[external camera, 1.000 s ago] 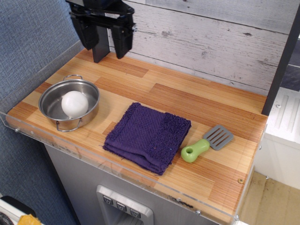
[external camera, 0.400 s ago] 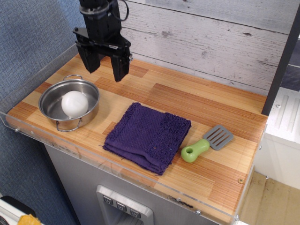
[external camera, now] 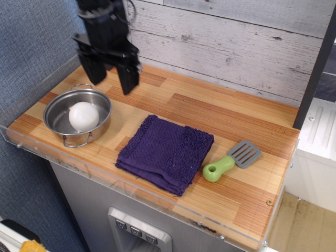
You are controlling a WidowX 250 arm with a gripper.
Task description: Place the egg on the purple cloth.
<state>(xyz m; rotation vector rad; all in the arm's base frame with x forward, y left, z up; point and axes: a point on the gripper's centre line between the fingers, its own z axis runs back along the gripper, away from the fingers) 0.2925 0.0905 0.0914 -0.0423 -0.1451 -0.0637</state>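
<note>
The steel pot should slide and turn a bit when I lift the egg out, because its side leaves little space around the egg.
The white egg lies inside a steel pot at the left end of the wooden counter. The dark purple cloth lies folded near the counter's middle, to the right of the pot. My black gripper hangs open and empty above the counter, just behind and to the right of the pot, with its two fingers spread wide. It stands apart from the egg and the pot.
A spatula with a green handle and grey blade lies right of the cloth. A grey plank wall runs behind the counter and a blue fabric wall stands at the left. A clear plastic lip edges the front.
The gripper has come down and moved left toward the pot, and its fingers have stayed wide open. The egg, pot, cloth and spatula have not moved.
</note>
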